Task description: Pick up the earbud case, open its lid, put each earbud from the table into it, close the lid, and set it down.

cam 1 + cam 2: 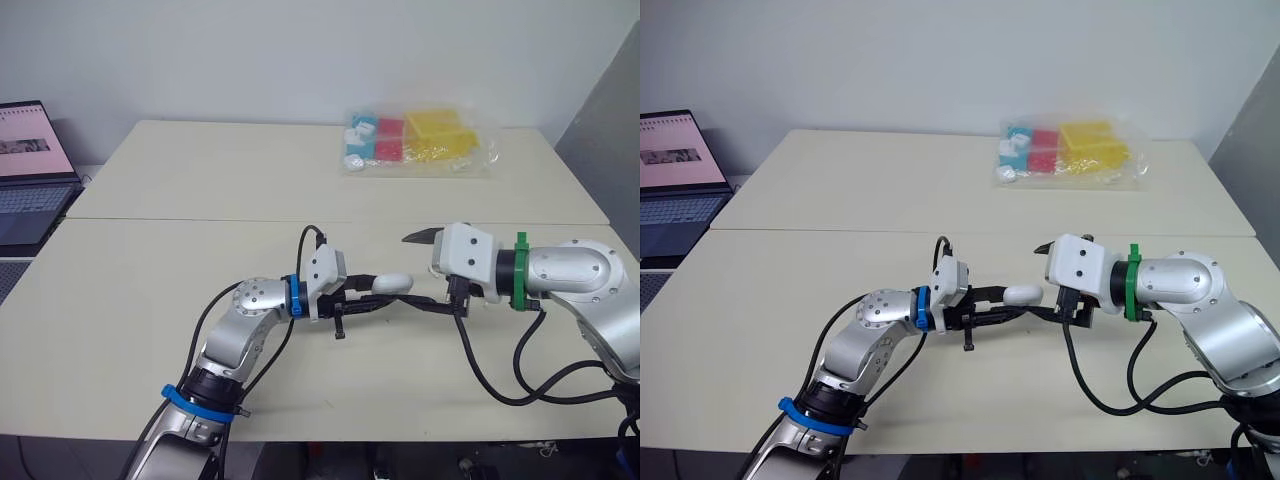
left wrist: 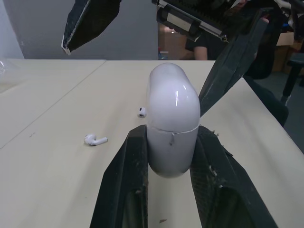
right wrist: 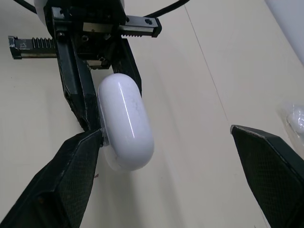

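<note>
My left gripper will let the lid swing up and stay open by itself when I open it, because that gripper leaves the lid free above the seam.
The white earbud case is held above the table with its lid closed, and my left gripper is shut on its lower half. My right gripper faces it from the right, open wide. One of its fingers reaches the side of the case near the lid seam; the other finger stands well clear. Two white earbuds lie on the table beyond the case.
A clear bag of coloured items lies at the back right of the table. An open laptop stands off the table's left edge. Black cables loop over the near right of the table.
</note>
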{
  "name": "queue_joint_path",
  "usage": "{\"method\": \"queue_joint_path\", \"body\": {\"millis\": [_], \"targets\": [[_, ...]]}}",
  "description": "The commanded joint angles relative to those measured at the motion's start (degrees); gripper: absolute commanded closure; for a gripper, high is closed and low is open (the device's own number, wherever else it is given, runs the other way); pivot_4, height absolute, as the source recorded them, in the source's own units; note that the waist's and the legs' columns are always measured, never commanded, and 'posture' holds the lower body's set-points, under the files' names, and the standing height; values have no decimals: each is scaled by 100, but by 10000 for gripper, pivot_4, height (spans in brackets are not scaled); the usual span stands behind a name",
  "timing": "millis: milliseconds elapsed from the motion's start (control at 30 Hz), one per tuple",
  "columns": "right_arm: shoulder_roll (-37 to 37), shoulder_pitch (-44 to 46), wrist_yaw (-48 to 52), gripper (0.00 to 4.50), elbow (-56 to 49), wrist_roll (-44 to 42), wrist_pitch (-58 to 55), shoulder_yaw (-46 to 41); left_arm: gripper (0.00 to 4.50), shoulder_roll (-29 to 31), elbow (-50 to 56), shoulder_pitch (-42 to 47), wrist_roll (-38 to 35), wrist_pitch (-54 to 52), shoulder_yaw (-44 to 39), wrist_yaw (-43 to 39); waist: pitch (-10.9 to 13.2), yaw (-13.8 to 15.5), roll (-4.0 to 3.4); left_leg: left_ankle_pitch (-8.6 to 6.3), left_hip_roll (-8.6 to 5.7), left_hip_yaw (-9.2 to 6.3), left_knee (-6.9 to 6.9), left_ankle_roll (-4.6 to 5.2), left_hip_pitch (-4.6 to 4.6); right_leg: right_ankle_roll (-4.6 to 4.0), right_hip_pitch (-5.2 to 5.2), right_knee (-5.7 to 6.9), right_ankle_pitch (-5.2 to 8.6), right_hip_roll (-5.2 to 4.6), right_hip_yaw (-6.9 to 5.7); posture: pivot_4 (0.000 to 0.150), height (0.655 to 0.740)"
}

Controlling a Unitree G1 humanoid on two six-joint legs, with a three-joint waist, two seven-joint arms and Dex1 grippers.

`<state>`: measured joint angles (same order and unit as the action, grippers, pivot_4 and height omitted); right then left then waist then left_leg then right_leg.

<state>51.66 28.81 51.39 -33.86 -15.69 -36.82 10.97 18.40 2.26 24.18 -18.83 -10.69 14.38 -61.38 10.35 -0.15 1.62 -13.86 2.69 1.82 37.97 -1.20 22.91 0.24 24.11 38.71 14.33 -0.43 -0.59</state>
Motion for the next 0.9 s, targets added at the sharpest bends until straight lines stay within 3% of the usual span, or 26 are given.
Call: {"method": "queue_joint_path", "body": {"millis": [33,633,900], "targets": [[-56,263,-78,0,5,97,-29,-110,36888,51,211,-47,-18,85,91,-119,0,-1,0,0,0,0,0,0,0,0,0,0,0,0,0,1500,7354],[77,203,108,0,-127,16,-159,-201,36890,195,-313,-69,530,939,361,-301,0,1,0,0,2,0,0,0,0,-1,1,0,0,-1,-4,1500,7354],[605,-294,346,0,-427,-1094,-1217,-1537,36891,-47,-619,56,536,950,-85,435,2,16,2,-1,1,-2,0,0,4,0,-1,-9,0,-4,-4,1500,7354]]}}
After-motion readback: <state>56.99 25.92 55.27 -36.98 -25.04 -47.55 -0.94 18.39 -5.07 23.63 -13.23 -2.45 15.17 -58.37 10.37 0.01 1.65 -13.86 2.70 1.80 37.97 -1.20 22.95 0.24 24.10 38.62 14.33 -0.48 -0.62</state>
